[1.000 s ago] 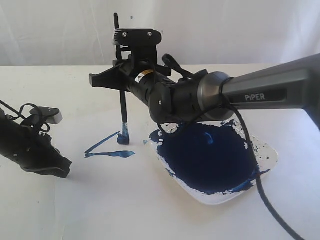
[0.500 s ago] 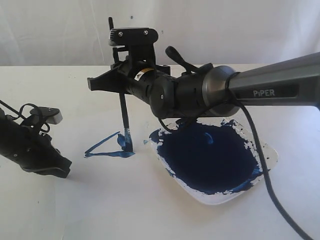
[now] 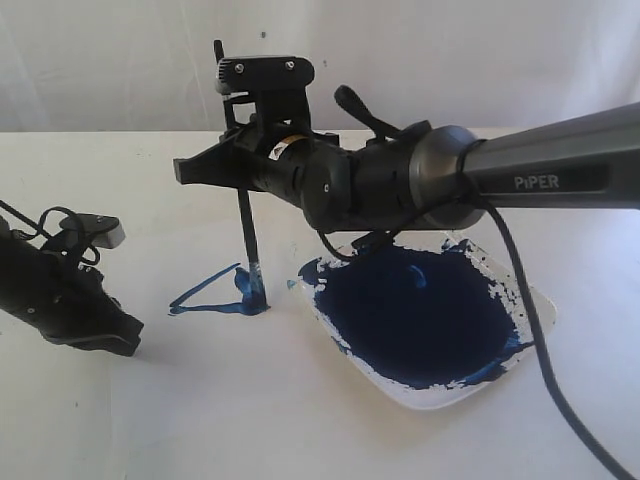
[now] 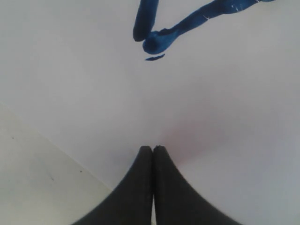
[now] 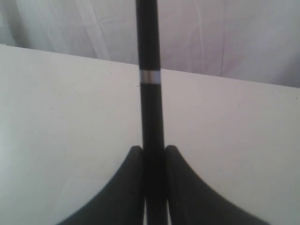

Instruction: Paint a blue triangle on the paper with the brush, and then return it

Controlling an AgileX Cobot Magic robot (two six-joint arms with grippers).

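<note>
The brush's tip is at the triangle's corner [image 3: 259,306] nearest the dish, where the triangle's short side ends. My right gripper should go over that side again from the triangle's top corner [image 3: 238,266].
The brush [image 3: 244,215] stands upright with my right gripper [image 3: 243,172] shut on its black handle. Its blue-stained tip [image 3: 256,298] touches the smudged right corner of the blue triangle [image 3: 212,297], a thin flat outline on the white paper [image 3: 200,360]. In the right wrist view the handle [image 5: 150,108] with its pale band runs up between the shut fingers of the gripper [image 5: 153,151]. My left gripper [image 4: 152,149] is shut on nothing, low over the paper [image 4: 220,122] near the triangle's left corner [image 4: 154,41]; it shows at the lower left [image 3: 128,342].
A clear square paint dish [image 3: 535,305] holding a large dark-blue pool [image 3: 415,315] sits just right of the triangle, under my right arm. A black cable [image 3: 545,385] trails over the dish. The paper's edge meets the bare table [image 4: 33,178] beside my left gripper.
My right gripper shifted slightly left, bringing the brush tip onto the triangle's bottom right corner. The left arm has not moved.
</note>
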